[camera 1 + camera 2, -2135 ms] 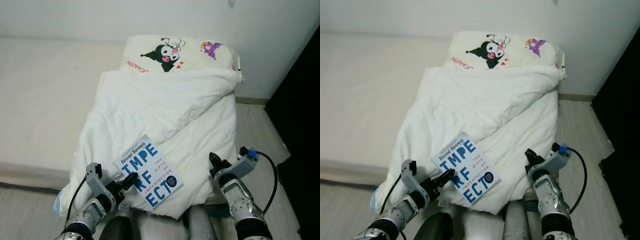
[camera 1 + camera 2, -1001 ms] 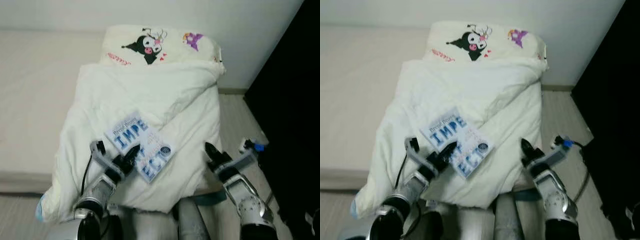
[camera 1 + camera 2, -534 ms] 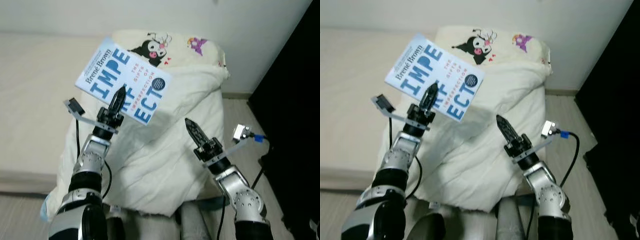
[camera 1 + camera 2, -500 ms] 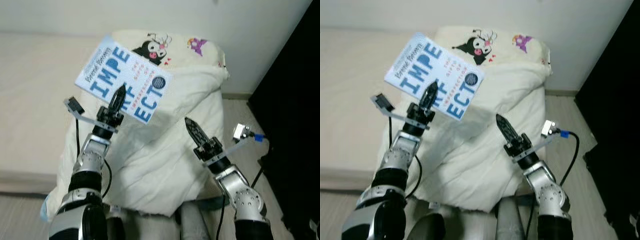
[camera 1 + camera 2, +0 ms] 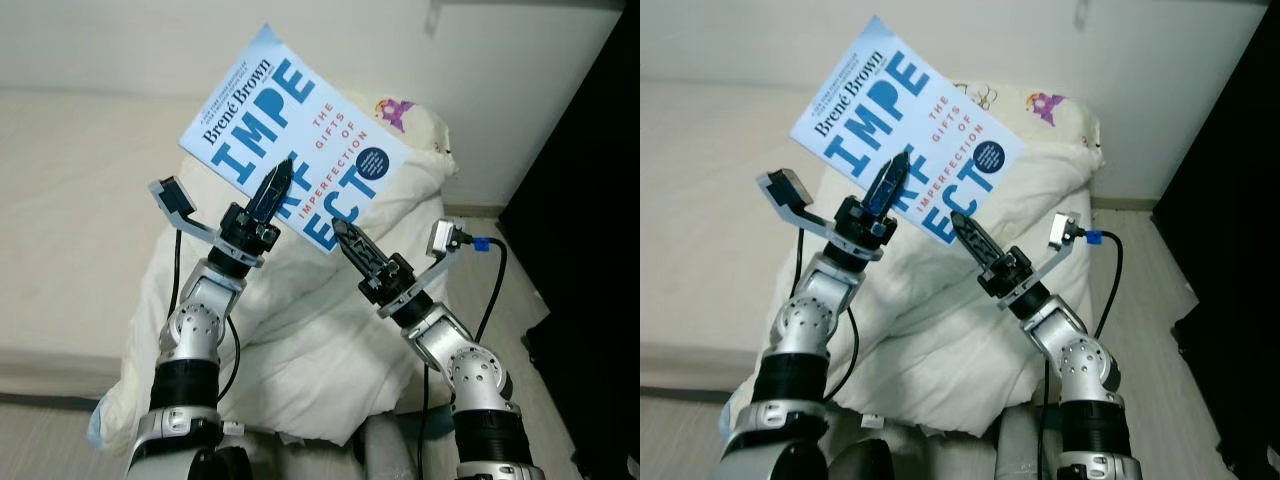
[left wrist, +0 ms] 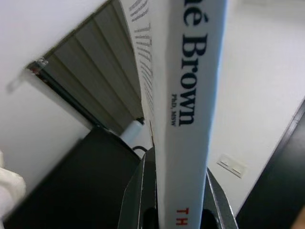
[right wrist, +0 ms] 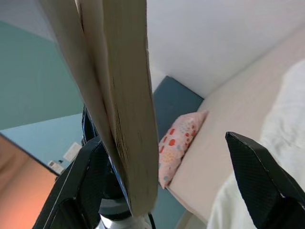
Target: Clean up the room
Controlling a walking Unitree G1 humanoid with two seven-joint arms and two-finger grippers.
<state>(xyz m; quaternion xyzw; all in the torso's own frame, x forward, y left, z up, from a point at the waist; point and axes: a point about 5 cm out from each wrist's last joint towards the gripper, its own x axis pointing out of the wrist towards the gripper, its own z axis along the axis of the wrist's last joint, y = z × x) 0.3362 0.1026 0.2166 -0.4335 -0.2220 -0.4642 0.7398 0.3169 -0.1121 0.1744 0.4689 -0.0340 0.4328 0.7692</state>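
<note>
My gripper will carry the book point(image 5: 296, 142), and the book will stay flat but slightly parted, because a dark slit point(image 7: 98, 80) separates a thin bundle of pages from the thick block.
A pale blue paperback book point(image 5: 300, 120) with big blue letters is held up in the air, tilted, in front of the wall. My left gripper point(image 5: 278, 185) is shut on its lower part; in the left wrist view the white spine point(image 6: 190, 95) sits pinched between the fingers point(image 6: 136, 195). My right gripper point(image 5: 345, 238) is raised just right of it, at the book's lower edge. In the right wrist view its fingers point(image 7: 255, 176) stand wide open, with the book's page edge point(image 7: 128, 95) between them, close to one finger.
Below the arms lies a crumpled white duvet point(image 5: 300, 330) with a cartoon-print pillow point(image 5: 425, 125) at its far end. A beige mattress point(image 5: 70, 200) spreads to the left. Dark furniture point(image 5: 590, 220) stands at the right. A pink flowered cushion point(image 7: 178, 143) lies on the bed.
My left gripper has lifted the book off the duvet and raised it high. My right gripper has come up and left to the book's lower edge.
</note>
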